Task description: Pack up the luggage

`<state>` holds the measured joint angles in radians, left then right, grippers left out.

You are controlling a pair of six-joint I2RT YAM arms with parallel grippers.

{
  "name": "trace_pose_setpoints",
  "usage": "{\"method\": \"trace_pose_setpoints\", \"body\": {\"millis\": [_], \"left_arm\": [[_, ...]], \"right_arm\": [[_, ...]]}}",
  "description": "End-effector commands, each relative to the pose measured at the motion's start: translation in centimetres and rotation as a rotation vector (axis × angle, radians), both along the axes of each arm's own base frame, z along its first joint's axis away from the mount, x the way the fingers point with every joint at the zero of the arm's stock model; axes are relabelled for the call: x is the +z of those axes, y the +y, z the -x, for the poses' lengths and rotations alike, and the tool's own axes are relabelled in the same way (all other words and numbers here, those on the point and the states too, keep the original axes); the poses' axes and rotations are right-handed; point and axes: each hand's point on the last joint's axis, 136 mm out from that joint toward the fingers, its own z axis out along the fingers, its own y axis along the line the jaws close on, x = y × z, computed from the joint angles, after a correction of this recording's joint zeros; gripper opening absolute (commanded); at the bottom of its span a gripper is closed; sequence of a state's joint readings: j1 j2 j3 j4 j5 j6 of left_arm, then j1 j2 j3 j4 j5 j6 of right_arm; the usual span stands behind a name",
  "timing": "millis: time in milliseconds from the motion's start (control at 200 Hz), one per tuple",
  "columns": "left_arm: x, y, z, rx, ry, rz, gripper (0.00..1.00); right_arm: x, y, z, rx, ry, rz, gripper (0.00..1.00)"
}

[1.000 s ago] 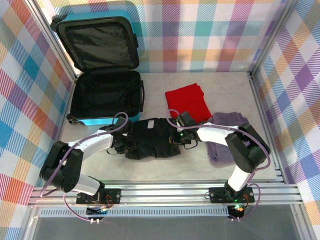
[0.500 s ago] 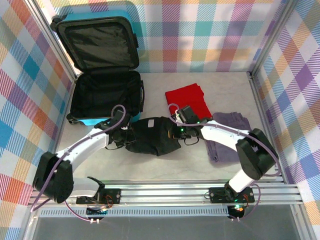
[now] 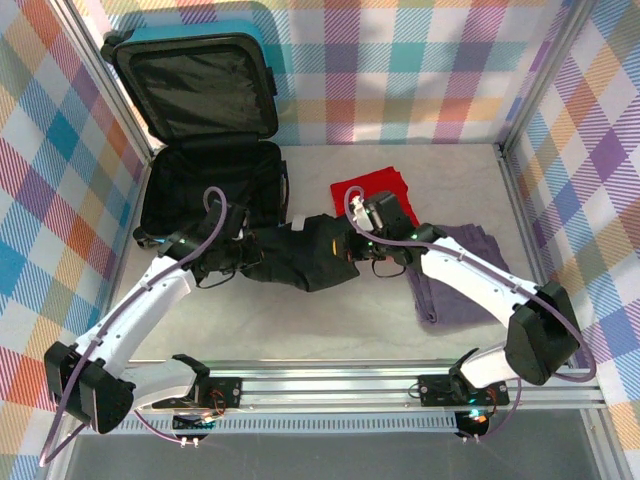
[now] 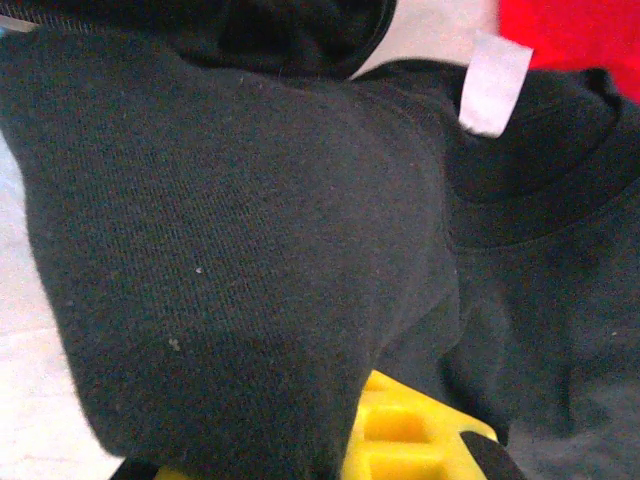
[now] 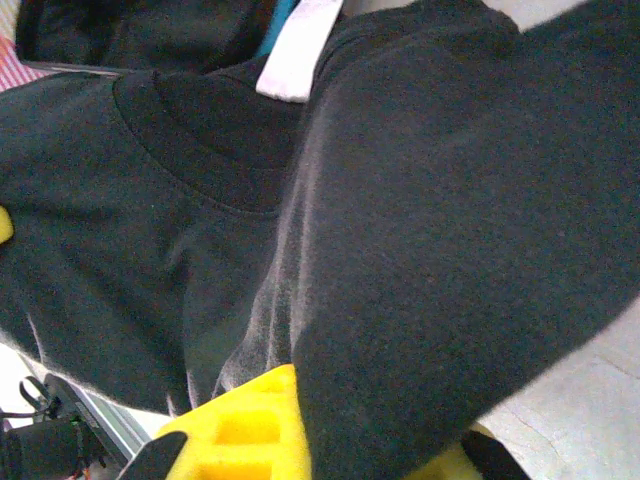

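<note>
The black garment [image 3: 312, 256] hangs wide from both grippers next to the open suitcase, so my left gripper should keep carrying it until it spans the suitcase's bottom [image 3: 205, 180], and then let go.
The luggage [image 3: 212, 190] is a turquoise suitcase lying open at the back left, its black-lined lid [image 3: 195, 90] leaning on the back wall. A black garment [image 3: 300, 252] hangs stretched between my two grippers, just off the suitcase's front right corner. My left gripper [image 3: 243, 258] is shut on its left edge and my right gripper [image 3: 352, 248] on its right edge. In the left wrist view the black garment [image 4: 250, 230] drapes over a yellow finger [image 4: 420, 440]. In the right wrist view the same cloth [image 5: 430, 230] covers most of a yellow finger [image 5: 250, 430].
A folded red cloth [image 3: 390, 183] lies behind the right gripper. A folded purple cloth [image 3: 438, 298] lies under the right arm. Checked walls and metal posts close the table in on three sides. A rail [image 3: 330, 385] runs along the near edge.
Both arms have lifted the black garment off the table and carried it back and left toward the suitcase. The left gripper closed on the cloth.
</note>
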<state>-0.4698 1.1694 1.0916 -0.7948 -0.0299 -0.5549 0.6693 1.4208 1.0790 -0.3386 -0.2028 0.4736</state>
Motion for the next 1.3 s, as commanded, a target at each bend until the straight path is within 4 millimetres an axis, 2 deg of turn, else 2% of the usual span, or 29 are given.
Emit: {"method": "trace_pose_setpoints", "body": {"millis": [0, 135, 330, 600, 725, 870, 1060, 1295], "left_arm": [[3.4, 0.6, -1.1, -0.002, -0.097, -0.047, 0.0], [5.5, 0.9, -2.4, -0.006, -0.147, -0.071, 0.0], [6.5, 2.5, -5.4, 0.02, -0.182, -0.135, 0.0], [7.1, 6.2, -10.2, 0.091, -0.238, -0.131, 0.0], [7.6, 7.4, -12.1, 0.106, -0.274, -0.13, 0.0], [7.0, 9.1, -14.4, 0.133, -0.283, -0.135, 0.0], [6.4, 13.1, -17.3, 0.22, -0.309, -0.105, 0.0], [6.3, 16.6, -19.4, 0.267, -0.346, -0.075, 0.0]], "right_arm": [[3.2, 0.9, 0.0, 0.037, -0.065, -0.051, 0.0], [4.7, 1.9, -0.9, 0.041, -0.09, -0.086, 0.0], [6.8, 3.6, -3.1, 0.03, -0.132, -0.133, 0.0], [6.7, 6.4, -7.1, -0.015, -0.164, -0.166, 0.0], [6.6, 8.7, -9.2, -0.012, -0.186, -0.186, 0.0], [6.3, 11.4, -11.4, -0.001, -0.203, -0.199, 0.0], [6.4, 14.5, -14.3, 0.018, -0.246, -0.202, 0.0], [5.4, 18.6, -17.2, 0.063, -0.251, -0.215, 0.0]]}}
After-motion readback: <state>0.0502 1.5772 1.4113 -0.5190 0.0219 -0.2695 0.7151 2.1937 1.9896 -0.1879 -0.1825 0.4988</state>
